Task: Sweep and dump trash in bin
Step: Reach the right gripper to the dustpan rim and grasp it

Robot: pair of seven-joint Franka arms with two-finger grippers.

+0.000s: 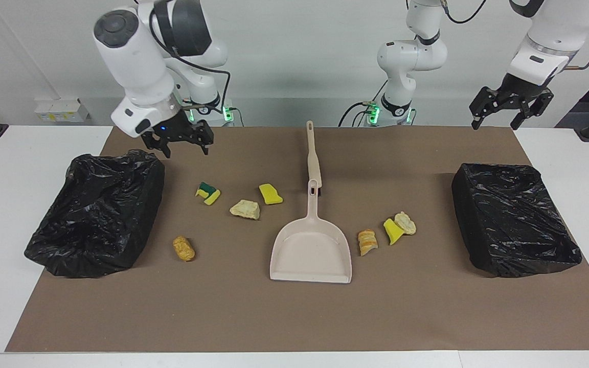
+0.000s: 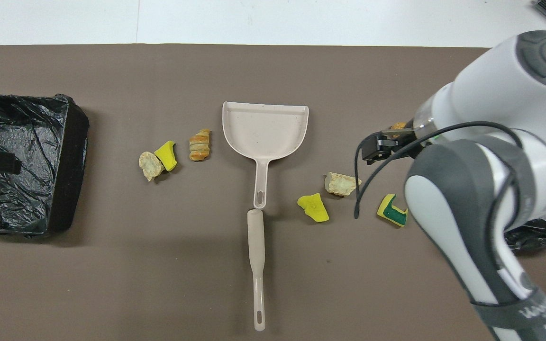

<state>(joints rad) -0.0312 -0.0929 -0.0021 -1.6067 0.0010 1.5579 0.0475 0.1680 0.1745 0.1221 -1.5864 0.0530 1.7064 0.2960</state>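
The beige dustpan's handle (image 2: 261,173) is clear of the trash and points toward the robots. My right gripper should carry on until its open fingers straddle the handle (image 2: 260,185).
Several bits of trash lie on the brown mat: a green-and-yellow sponge (image 1: 207,192), a pale chunk (image 1: 245,209), a yellow sponge bit (image 1: 270,193) and a golden-brown chunk (image 1: 183,248) toward the right arm's end. A striped bread piece (image 1: 367,242), a yellow bit (image 1: 391,231) and a pale chunk (image 1: 405,223) lie beside the beige dustpan (image 1: 311,250). My right gripper (image 1: 186,148) hangs open and empty over the mat near the golden-brown chunk. Above the table edge at its own end, my left gripper (image 1: 499,121) waits open.
A beige brush (image 1: 312,153) lies in line with the dustpan's handle, nearer to the robots. A second bag-lined bin (image 1: 514,220) stands at the left arm's end. In the overhead view the right arm covers most of the bin at its end.
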